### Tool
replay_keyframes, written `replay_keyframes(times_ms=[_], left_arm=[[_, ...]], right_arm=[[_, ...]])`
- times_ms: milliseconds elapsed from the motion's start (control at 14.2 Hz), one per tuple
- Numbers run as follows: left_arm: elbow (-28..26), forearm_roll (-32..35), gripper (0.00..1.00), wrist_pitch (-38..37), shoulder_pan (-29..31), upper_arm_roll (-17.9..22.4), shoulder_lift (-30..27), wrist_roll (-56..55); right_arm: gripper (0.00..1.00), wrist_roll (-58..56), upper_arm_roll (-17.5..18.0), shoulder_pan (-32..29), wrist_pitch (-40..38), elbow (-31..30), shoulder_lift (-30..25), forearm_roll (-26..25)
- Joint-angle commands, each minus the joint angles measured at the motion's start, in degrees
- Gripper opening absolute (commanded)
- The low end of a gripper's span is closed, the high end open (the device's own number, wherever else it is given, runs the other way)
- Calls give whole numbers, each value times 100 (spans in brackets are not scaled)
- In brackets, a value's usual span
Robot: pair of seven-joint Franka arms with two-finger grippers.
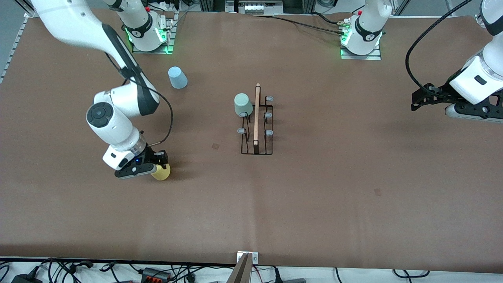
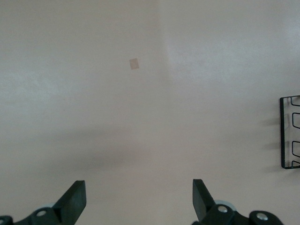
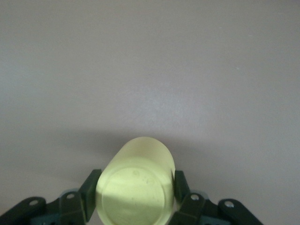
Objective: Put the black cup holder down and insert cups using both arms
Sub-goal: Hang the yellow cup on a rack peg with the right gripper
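The opening of the yellow cup (image 1: 162, 173) is down and the peg (image 1: 241, 131) beside the pale green cup is free. My right gripper continues there and releases on it.
The black cup holder (image 1: 257, 122) stands at the table's middle, its wooden rod handle (image 1: 257, 114) along the top. A pale green cup (image 1: 243, 104) sits upside down on a peg at the holder's right-arm side. The light blue cup (image 1: 177, 77) stands upside down on the table near the right arm's base. My right gripper (image 1: 159, 167) is shut on the yellow cup (image 1: 162, 173), low at the table. In the right wrist view the fingers (image 3: 89, 190) clasp the yellow cup (image 3: 138, 159). My left gripper (image 1: 417, 100) waits open and empty at the left arm's end of the table (image 2: 139, 192). The holder's edge (image 2: 289, 132) shows there.
Two small dark square marks lie on the brown table cover, one (image 1: 215, 146) beside the holder and one (image 1: 377, 192) nearer to the front camera. Cables and a metal bracket (image 1: 246, 267) line the table's front edge.
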Motion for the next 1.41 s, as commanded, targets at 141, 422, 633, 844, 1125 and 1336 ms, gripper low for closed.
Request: replay_keyframes(times_ms=[141,422,633,844,1125,1336], left_arm=[[154,-126,100,-21,-2,13,83,111],[154,-126,100,-21,-2,13,83,111],[154,-126,100,-21,-2,13,83,111],[154,-134,100,-30,-2,13,83,111],[154,-135,100,-30,-2,13,83,111],[154,-135,100,-30,-2,13,83,111]], right_arm=[[2,3128,781,630,-1894,525,-825,0],[2,5229,1083,1304,-1871,895,-527,-88],[2,6523,1092,1737,-1064,922,-202,-614],[3,6939,1092,1904,-843,913,10,-862],[5,6966,1092,1948,-737,896,203,-1081],[99,7009,1083,1948,-701,913,309,-1117]])
